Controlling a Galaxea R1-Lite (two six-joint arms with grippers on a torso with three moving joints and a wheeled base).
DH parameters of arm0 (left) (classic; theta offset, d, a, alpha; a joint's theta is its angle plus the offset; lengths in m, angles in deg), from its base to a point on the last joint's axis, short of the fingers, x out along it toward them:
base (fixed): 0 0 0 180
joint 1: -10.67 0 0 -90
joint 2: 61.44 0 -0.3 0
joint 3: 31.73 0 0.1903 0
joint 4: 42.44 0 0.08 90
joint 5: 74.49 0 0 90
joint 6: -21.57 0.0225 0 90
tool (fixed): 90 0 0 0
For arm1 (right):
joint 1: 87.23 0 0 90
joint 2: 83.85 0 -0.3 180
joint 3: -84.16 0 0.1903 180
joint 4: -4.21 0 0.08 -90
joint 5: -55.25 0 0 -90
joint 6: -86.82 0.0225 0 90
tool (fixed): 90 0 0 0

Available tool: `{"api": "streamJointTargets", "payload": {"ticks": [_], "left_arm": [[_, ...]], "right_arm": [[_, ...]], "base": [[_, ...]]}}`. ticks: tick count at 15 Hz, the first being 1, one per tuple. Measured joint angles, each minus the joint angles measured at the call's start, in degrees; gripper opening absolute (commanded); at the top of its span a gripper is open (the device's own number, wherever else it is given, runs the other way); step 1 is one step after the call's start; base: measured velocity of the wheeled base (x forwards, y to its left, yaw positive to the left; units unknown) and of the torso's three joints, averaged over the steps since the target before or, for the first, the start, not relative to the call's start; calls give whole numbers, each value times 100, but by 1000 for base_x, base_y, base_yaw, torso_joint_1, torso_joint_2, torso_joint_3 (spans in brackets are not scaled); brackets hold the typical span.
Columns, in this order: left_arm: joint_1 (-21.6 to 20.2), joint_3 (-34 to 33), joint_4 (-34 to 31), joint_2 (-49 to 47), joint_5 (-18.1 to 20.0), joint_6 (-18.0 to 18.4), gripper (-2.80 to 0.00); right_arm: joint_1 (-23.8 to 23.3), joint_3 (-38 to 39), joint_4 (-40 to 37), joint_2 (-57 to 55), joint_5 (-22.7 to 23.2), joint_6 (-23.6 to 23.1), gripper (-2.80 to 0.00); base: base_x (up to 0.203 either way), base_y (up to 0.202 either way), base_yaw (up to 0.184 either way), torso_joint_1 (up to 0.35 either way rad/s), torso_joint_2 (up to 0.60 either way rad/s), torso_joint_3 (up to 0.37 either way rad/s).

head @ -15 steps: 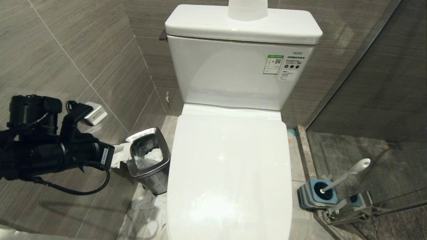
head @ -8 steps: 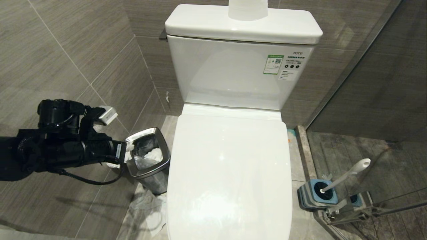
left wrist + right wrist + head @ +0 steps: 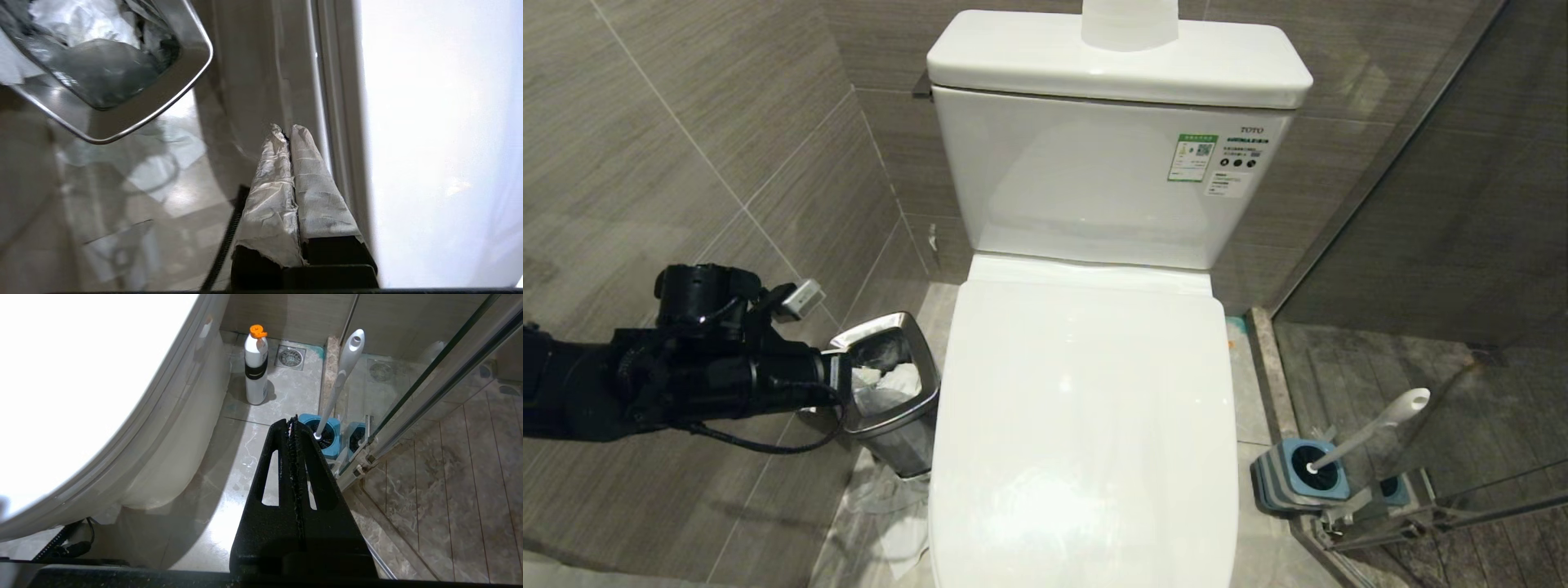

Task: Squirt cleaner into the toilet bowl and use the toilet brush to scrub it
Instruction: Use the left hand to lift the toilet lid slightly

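The toilet lid is beside my left gripper, which still points down at the floor, so I should pull back, turn the gripper sideways and come in past the bin [image 3: 889, 390], at the lid's left edge.
The toilet bowl [image 3: 1086, 425] fills the middle of the head view, its white lid down so the basin is hidden. It also shows as a bright white side in both wrist views [image 3: 429, 143] [image 3: 81, 375]. The toilet brush [image 3: 1372, 429] [image 3: 343, 375] leans in its blue holder [image 3: 1298, 478] on the floor to the toilet's right. My left arm [image 3: 727, 380] reaches in above the steel bin. The left gripper [image 3: 288, 130], with fingers wrapped in white, is shut and empty beside the toilet's left flank. The right gripper [image 3: 292, 418] is shut and empty, low by the toilet's right side. The cleaner is in the right wrist view.
A steel bin [image 3: 886, 384] [image 3: 122, 81] full of crumpled tissue stands close to the toilet's left side. The cleaner, a white bottle with an orange cap [image 3: 256, 367], stands on the floor near a drain [image 3: 290, 357]. A glass shower partition [image 3: 429, 375] runs just right of the brush holder.
My left arm has moved right towards the bin and the toilet and sunk a little, with its wrist rolled. The right arm and the brush have stayed still.
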Motion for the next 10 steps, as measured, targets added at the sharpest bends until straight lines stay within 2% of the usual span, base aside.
{"api": "streamJointTargets", "payload": {"ticks": [3,5,7,9,10], "left_arm": [[-22,-67,1145,-438,40,-654,-280],[-182,-180,2133,-859,63,-890,-280],[-395,-246,2830,-1162,330,-1339,-280],[-511,-298,2878,-1184,741,-1828,-280],[-551,-330,2811,-1154,804,-1912,-280]], "right_arm": [[0,0,1,2,3,-3,-280],[0,0,2,2,2,-2,-280],[0,0,1,1,0,-1,-280],[0,0,2,0,-2,-4,-280],[0,0,0,2,1,-2,-280]], "base": [[0,0,0,0,0,0],[0,0,0,0,0,0],[0,0,0,0,0,0],[0,0,0,0,0,0],[0,0,0,0,0,0]]}}
